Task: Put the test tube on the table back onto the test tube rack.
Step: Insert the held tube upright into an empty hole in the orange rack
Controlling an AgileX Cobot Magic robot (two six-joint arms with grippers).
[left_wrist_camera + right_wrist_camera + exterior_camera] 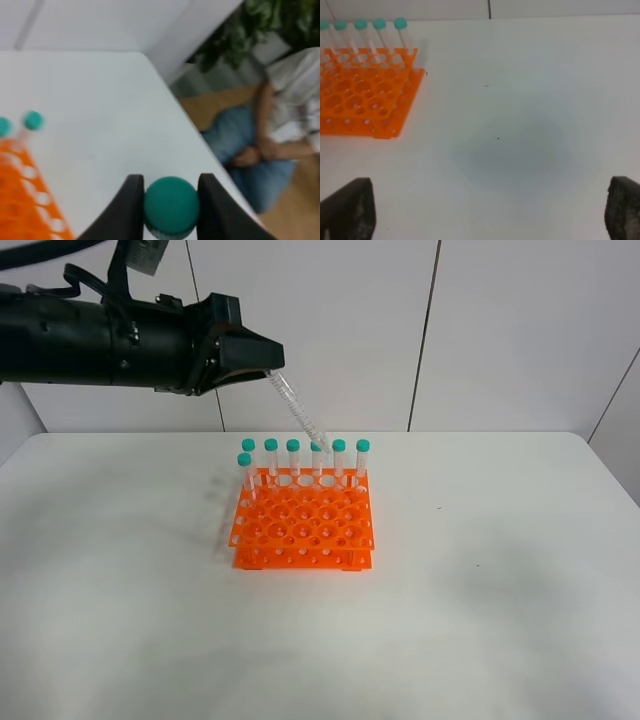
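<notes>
The test tube slants (296, 408) from my left gripper toward the capped back row, so I need to swing back and turn the tube upright before I lower it into an open hole (275, 495).
My left gripper (262, 362) is shut on the teal cap (171, 205) of a clear test tube (296, 405) and holds it high above the table (500, 570). The tube slants down to the right, and its tip hangs just above the back row of the orange test tube rack (300, 530). Several teal-capped tubes (339, 455) stand in that back row, and one stands in the left column. My right gripper (490, 215) is open over bare table to the right of the rack (360, 95); it is out of the high view.
The table's right edge (165, 95) runs past in the left wrist view, with a seated person (270, 145) and plants (270, 20) beyond it. A white panelled wall (450, 330) stands behind the table.
</notes>
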